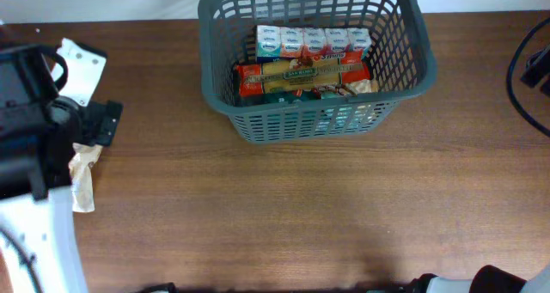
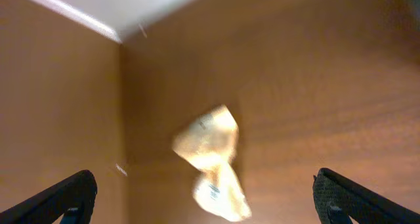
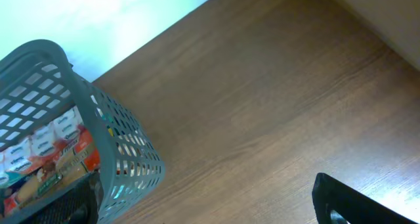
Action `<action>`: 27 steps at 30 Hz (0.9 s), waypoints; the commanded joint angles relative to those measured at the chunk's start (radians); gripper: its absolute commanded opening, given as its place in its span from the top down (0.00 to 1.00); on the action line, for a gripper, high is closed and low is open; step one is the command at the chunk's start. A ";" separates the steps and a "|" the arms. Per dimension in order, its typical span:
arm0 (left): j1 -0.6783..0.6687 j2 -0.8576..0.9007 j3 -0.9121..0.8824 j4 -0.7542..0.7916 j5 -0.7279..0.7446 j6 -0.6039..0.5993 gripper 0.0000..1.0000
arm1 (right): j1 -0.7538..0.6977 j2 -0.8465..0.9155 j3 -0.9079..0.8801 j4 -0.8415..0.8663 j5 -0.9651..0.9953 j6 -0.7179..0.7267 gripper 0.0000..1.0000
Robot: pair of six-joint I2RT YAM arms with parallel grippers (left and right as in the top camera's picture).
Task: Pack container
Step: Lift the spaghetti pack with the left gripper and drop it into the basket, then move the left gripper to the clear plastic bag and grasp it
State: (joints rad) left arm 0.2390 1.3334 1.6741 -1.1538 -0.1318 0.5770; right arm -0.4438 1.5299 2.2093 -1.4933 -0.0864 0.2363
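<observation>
The crumpled tan packet [image 1: 82, 183] lies apart from its neighbours, its narrow width [image 2: 214, 166] between my left gripper's open fingers. I should keep moving down until they straddle it.
The dark grey slotted basket [image 1: 314, 112] stands at the back middle of the table and holds several packets. It also shows at the left of the right wrist view [image 3: 79, 152]. A crumpled tan packet [image 1: 83, 177] lies on the table at the far left, under my left arm. In the left wrist view the packet [image 2: 213, 161] lies below and between the wide-apart fingers of my left gripper [image 2: 205, 198], which is open and above it. My right gripper [image 3: 203, 201] is open and empty over bare wood, right of the basket.
A row of white cartons [image 1: 314, 41] and red and green packets [image 1: 301, 78] fill the basket floor. The table's far edge meets a white wall. A black cable [image 1: 524, 61] hangs at the far right.
</observation>
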 commanded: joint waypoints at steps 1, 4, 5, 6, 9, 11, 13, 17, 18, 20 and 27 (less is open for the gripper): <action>0.096 0.050 -0.114 0.018 0.031 -0.167 0.01 | -0.004 0.003 0.010 0.000 0.006 0.008 0.01; 0.168 0.112 -0.188 0.059 0.032 -0.214 0.00 | -0.004 0.003 0.010 0.000 0.006 0.008 0.01; 0.196 0.146 -0.212 0.081 0.035 -0.224 0.00 | -0.004 0.003 0.010 0.000 0.006 0.008 0.01; 0.213 0.169 -0.219 0.089 0.039 -0.229 0.00 | -0.004 0.003 0.010 0.000 0.006 0.008 0.01; 0.250 0.251 -0.220 0.103 0.068 -0.229 0.00 | -0.004 0.003 0.010 0.000 0.006 0.008 0.01; 0.262 0.305 -0.220 0.112 0.066 -0.227 0.00 | -0.004 0.003 0.010 0.000 0.006 0.008 0.01; 0.269 0.364 -0.220 0.117 0.064 -0.211 0.00 | -0.004 0.003 0.010 0.000 0.006 0.008 0.01; 0.288 0.480 -0.220 0.118 0.056 -0.206 0.00 | -0.004 0.003 0.010 0.000 0.006 0.008 0.01; 0.292 0.504 -0.220 0.118 0.056 -0.205 0.00 | -0.004 0.003 0.010 0.000 0.006 0.008 0.01; 0.300 0.549 -0.220 0.124 0.043 -0.204 0.00 | -0.004 0.003 0.010 0.000 0.006 0.008 0.01; 0.327 0.638 -0.220 0.185 -0.061 -0.190 0.00 | -0.004 0.003 0.010 0.000 0.006 0.008 0.01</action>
State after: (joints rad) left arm 0.5484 1.9442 1.4574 -0.9848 -0.1352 0.3771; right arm -0.4438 1.5307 2.2093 -1.4929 -0.0864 0.2363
